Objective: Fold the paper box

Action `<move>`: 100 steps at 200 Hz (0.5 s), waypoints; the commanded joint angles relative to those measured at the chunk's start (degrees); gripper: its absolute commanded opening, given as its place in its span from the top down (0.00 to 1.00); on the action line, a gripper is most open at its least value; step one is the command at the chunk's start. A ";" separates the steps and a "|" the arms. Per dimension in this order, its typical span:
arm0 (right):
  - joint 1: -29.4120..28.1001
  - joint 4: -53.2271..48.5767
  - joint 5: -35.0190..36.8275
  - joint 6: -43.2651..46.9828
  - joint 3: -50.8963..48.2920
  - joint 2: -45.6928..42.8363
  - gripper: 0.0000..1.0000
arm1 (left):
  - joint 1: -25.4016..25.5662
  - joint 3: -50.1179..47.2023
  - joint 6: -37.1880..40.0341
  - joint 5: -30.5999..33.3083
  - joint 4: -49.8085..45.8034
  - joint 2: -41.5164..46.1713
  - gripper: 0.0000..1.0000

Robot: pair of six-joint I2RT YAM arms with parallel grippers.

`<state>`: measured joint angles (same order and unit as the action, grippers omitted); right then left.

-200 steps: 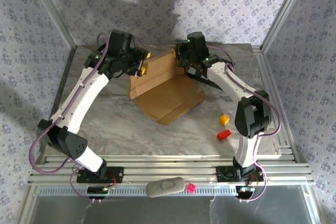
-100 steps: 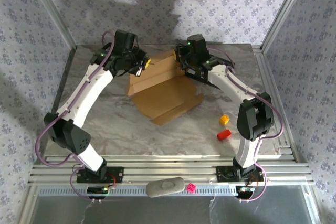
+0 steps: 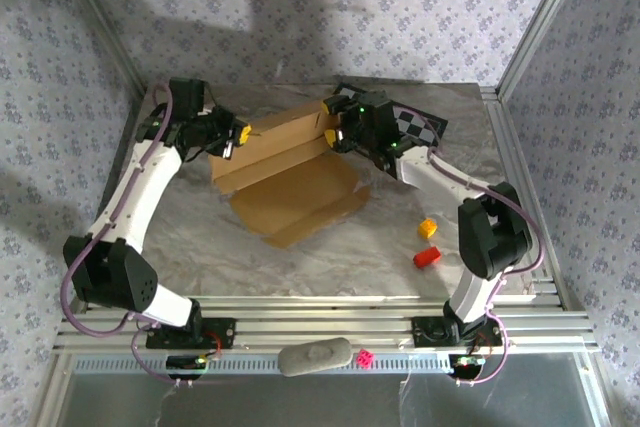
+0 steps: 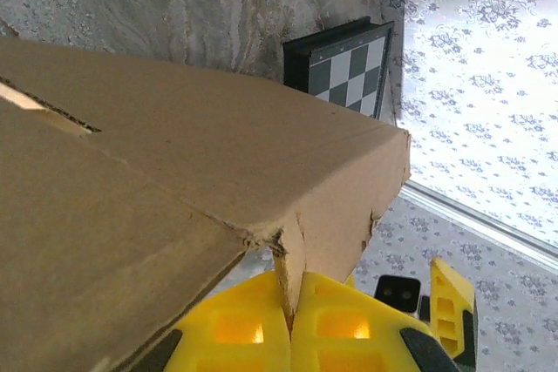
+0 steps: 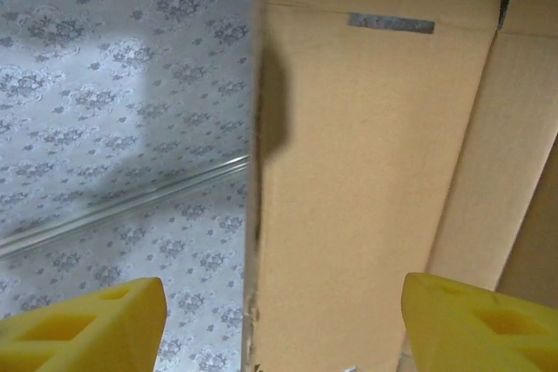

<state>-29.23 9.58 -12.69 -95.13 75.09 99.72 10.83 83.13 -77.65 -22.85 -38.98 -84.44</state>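
My gripper is going to pull the raised side, which joins the base of the box along a long crease (image 3: 282, 173), so the whole paper box (image 3: 294, 193) will slide and turn along with it.
The brown paper box (image 3: 290, 175) lies partly folded in the middle of the table, its back wall raised. My left gripper (image 3: 236, 137) is at the box's back left corner. In the left wrist view its yellow fingers (image 4: 235, 328) are pressed together on a thin cardboard flap (image 4: 292, 263), so the left gripper (image 4: 294, 295) is shut on the paper box. My right gripper (image 3: 334, 133) is at the raised wall's right end. It stands open (image 5: 279, 324), and a cardboard panel (image 5: 366, 180) sits between its wide-apart fingers (image 5: 83, 324).
A black-and-white checkered board (image 3: 415, 125) lies at the back right, behind the right arm, also visible beyond the box (image 4: 344, 67). An orange brick (image 3: 428, 228) and a red brick (image 3: 427, 256) sit right of the box. Metal rails edge the table.
The left arm has swung left, dragging the box leftward with it. The right gripper moved a little to the front, and the checkered board has come into sight behind it.
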 commanded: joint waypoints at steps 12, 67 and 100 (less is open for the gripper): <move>-0.39 7.09 -2.25 0.16 2.32 2.85 0.24 | -2.67 0.67 6.93 -7.23 0.47 0.91 1.00; -0.74 10.74 -4.33 -1.04 8.93 11.85 0.38 | -3.42 -1.78 7.68 -9.32 1.55 1.28 1.00; -0.88 9.68 -5.42 -0.97 14.93 17.07 0.59 | -4.21 -2.95 7.95 -9.51 1.52 2.00 1.00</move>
<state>-29.74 17.47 -16.75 -95.90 85.38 113.84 7.60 80.71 -71.55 -30.41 -38.17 -84.42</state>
